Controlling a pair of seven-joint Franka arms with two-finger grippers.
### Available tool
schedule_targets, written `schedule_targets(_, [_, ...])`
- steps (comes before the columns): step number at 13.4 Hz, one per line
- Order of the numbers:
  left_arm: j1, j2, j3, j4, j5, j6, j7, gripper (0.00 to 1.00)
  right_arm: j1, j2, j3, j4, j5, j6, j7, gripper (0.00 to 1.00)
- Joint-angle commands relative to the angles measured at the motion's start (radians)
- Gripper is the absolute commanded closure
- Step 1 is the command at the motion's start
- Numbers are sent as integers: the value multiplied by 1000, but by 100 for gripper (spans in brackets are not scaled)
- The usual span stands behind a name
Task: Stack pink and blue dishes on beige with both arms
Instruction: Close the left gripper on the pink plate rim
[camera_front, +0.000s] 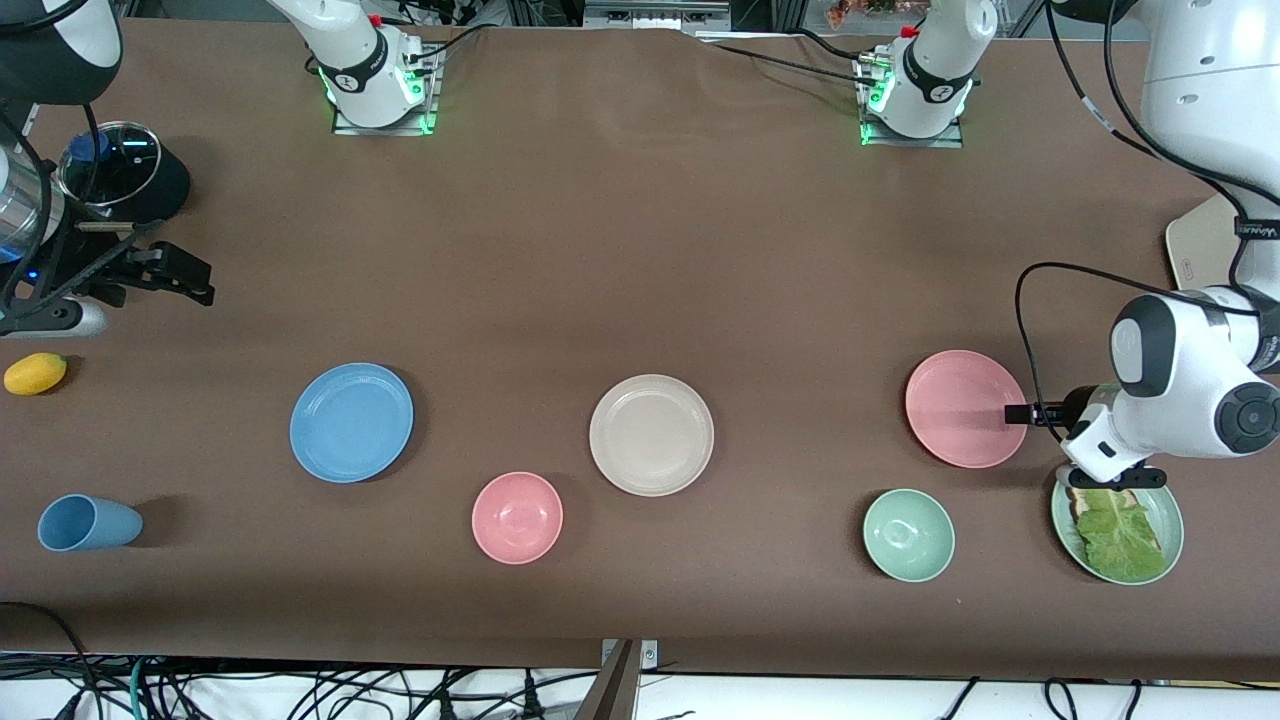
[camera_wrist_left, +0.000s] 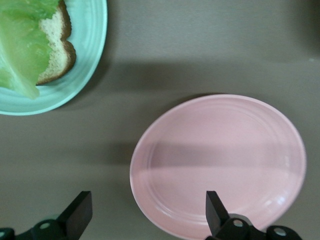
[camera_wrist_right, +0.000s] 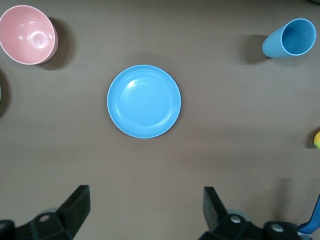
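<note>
I expect the pink plate (camera_front: 962, 408) to cover the beige plate (camera_front: 651, 434) almost completely when I lower it there, since the two look about equally wide.
The pink plate (camera_front: 960, 405) (camera_wrist_left: 225, 160) lies toward the left arm's end of the table. My left gripper (camera_front: 1045, 411) (camera_wrist_left: 147, 215) hangs low and open at the plate's edge, with one finger over its rim and the other over bare table. Toward the right arm's end lies the blue plate (camera_front: 351, 422) (camera_wrist_right: 144, 101). The right gripper (camera_front: 185, 278) (camera_wrist_right: 145, 210) is open and holds nothing, up over the table well short of the blue plate. Between the two plates the beige plate (camera_front: 651, 435) sits bare.
A pink bowl (camera_front: 517, 517) (camera_wrist_right: 27, 34) and a green bowl (camera_front: 908, 535) sit nearer the camera. A green plate (camera_front: 1176, 530) (camera_wrist_left: 95, 50) with bread and lettuce is under the left wrist. A tipped blue cup (camera_front: 88, 523) (camera_wrist_right: 290, 38), a yellow fruit (camera_front: 35, 373) and a lidded pot (camera_front: 110, 165) stand near the right arm's end.
</note>
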Motion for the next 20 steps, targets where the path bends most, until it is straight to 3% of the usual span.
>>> schedule_targets(1, [35, 8, -4, -56, 22, 87, 78, 0, -11, 11, 8, 20, -13, -2, 14, 0])
schedule_targets(5, [37, 8, -6, -123, 22, 118, 88, 2, -6, 11, 8, 20, -13, -2, 14, 0])
schedule_targets(7, [37, 9, -7, -137, 22, 121, 88, 39, -6, 11, 8, 20, -13, -3, 14, 0])
schedule_targets(9, [38, 9, -7, -139, 20, 120, 86, 66, -6, 11, 8, 20, -13, -5, 12, 0])
schedule_targets(10, [38, 9, -7, -139, 20, 118, 86, 86, -7, 11, 8, 20, -13, -5, 12, 0])
schedule_targets(11, [37, 9, -6, -139, 20, 115, 85, 100, -6, 11, 6, 20, -13, -5, 14, 0])
schedule_targets(17, [32, -1, -7, -121, 22, 84, 80, 100, -3, 6, 9, 20, -13, -12, 12, 0])
schedule_targets(20, [27, -55, -13, -104, 5, -47, 72, 100, -6, 11, 8, 20, -11, -14, 12, 0])
